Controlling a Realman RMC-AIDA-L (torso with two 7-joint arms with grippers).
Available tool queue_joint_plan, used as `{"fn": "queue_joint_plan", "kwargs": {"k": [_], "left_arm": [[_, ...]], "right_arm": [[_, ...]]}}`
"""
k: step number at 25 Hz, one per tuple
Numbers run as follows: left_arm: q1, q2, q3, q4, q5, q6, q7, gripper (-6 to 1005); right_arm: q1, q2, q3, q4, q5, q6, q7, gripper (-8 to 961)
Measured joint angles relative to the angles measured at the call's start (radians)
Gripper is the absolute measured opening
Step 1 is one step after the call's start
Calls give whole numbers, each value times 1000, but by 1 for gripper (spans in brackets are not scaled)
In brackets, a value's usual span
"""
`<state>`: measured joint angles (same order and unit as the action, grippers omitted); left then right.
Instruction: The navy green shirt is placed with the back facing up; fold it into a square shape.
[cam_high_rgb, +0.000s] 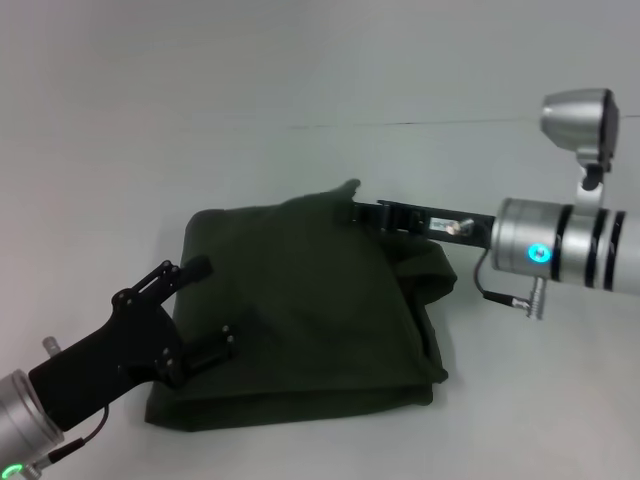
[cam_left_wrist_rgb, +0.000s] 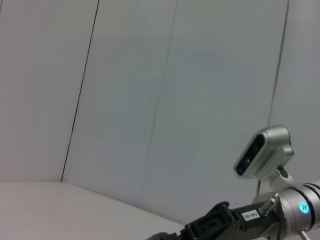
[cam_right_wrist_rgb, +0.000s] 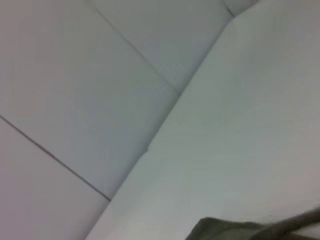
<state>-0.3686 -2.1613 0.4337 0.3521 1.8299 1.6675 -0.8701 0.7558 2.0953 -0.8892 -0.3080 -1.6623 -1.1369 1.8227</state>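
Note:
Next, my right gripper lets go of the peak and pulls the shirt's side edge (cam_high_rgb: 412, 298) out, because the shirt's far edge peaks (cam_high_rgb: 346, 190) at my right gripper and its side edge slants.
The navy green shirt (cam_high_rgb: 300, 300) lies folded into a rough rectangle in the middle of the white table (cam_high_rgb: 300, 80). One point of its far edge is pulled up into a small peak. My right gripper (cam_high_rgb: 357, 211) reaches in from the right and is shut on the fabric at that peak. A strip of the same cloth (cam_right_wrist_rgb: 240, 229) shows in the right wrist view. My left gripper (cam_high_rgb: 203, 308) hovers over the shirt's left edge, open, with nothing between its fingers (cam_high_rgb: 186, 270). The left wrist view shows the right gripper (cam_left_wrist_rgb: 212, 223) from the side.
White table surface surrounds the shirt on every side. A thin seam line (cam_high_rgb: 420, 124) crosses the table behind it. The right arm's silver wrist camera (cam_high_rgb: 580, 120) sticks up at the far right, and pale wall panels (cam_left_wrist_rgb: 150, 100) stand beyond the table.

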Motion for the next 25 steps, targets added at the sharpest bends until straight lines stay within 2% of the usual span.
{"fn": "queue_joint_plan", "kwargs": {"k": [2,13,18,23,25], "left_arm": [[-2,0,0,0,2,0,-1,887],[-6,0,4,-2,6,-2,-2,886],[-7,0,3,-3,6,-2,-3,886],[-3,0,2,0,6,-2,-7,886],[-2,0,1,-2,6,-2,-7,886]], "right_arm": [[-18,-1,0,-1,7,-3,-1,26],[-49,-3,-18,23,-4,80,0,26],[-80,-3,-4,19,19,72,-63,26],[-131,-18,1,-45,39,16,-63,87],[-152,-26,-2,-80,23,-19,-36,242]]}}
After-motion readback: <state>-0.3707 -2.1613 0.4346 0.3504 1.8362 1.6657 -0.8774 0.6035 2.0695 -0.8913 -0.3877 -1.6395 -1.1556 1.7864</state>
